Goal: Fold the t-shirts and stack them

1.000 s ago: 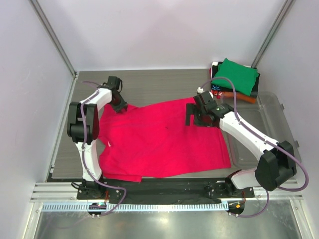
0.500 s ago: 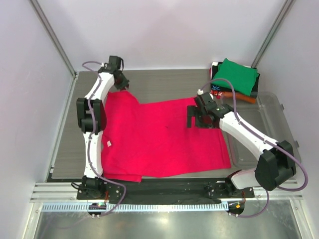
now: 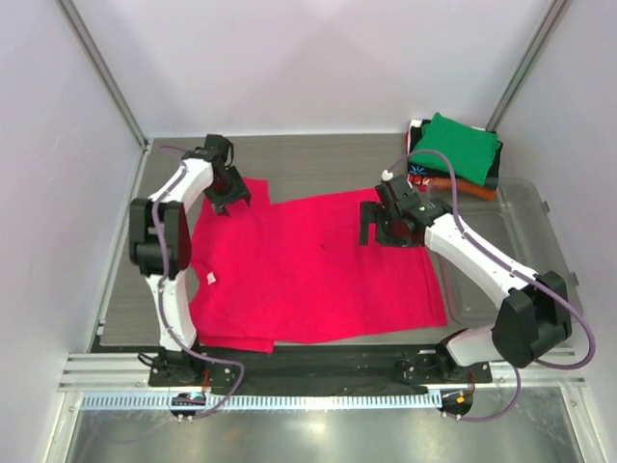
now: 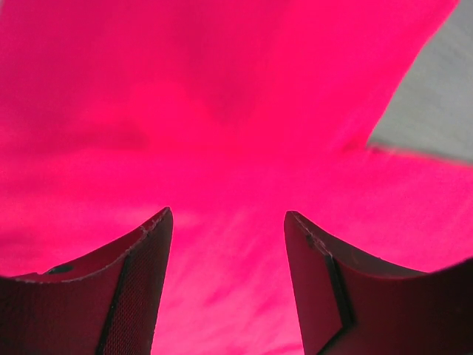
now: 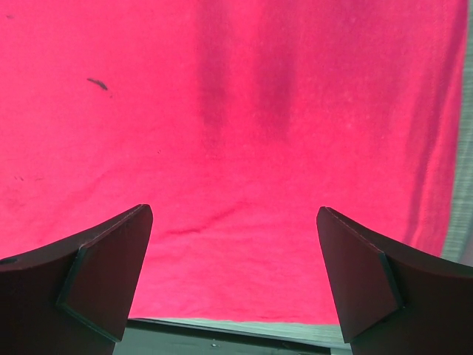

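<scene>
The crimson-pink t-shirt's front sleeve (image 3: 237, 343) is near the table's front edge, so my grippers should push the t-shirt toward the grey space (image 3: 323, 162) behind before grabbing that sleeve.
A crimson-pink t-shirt (image 3: 308, 275) lies spread flat across the middle of the table. My left gripper (image 3: 229, 198) is open and empty just above its back-left sleeve; the left wrist view shows pink cloth (image 4: 222, 111) between and beyond the fingers (image 4: 148, 281). My right gripper (image 3: 371, 224) is open and empty over the shirt's back-right part, with cloth (image 5: 236, 111) filling the right wrist view. At the back right a folded green shirt (image 3: 461, 145) tops a stack with a black printed one (image 3: 420, 174) and an orange one (image 3: 468, 188).
A clear plastic bin (image 3: 521, 256) stands along the right side, just in front of the stack. Grey table (image 3: 318, 164) shows behind the shirt and in the left wrist view (image 4: 436, 111). White walls close in the back and both sides.
The left gripper went to the back-left corner, drawing the sleeve out, then came back over the sleeve, open. The sleeve now lies spread. The right arm has barely moved.
</scene>
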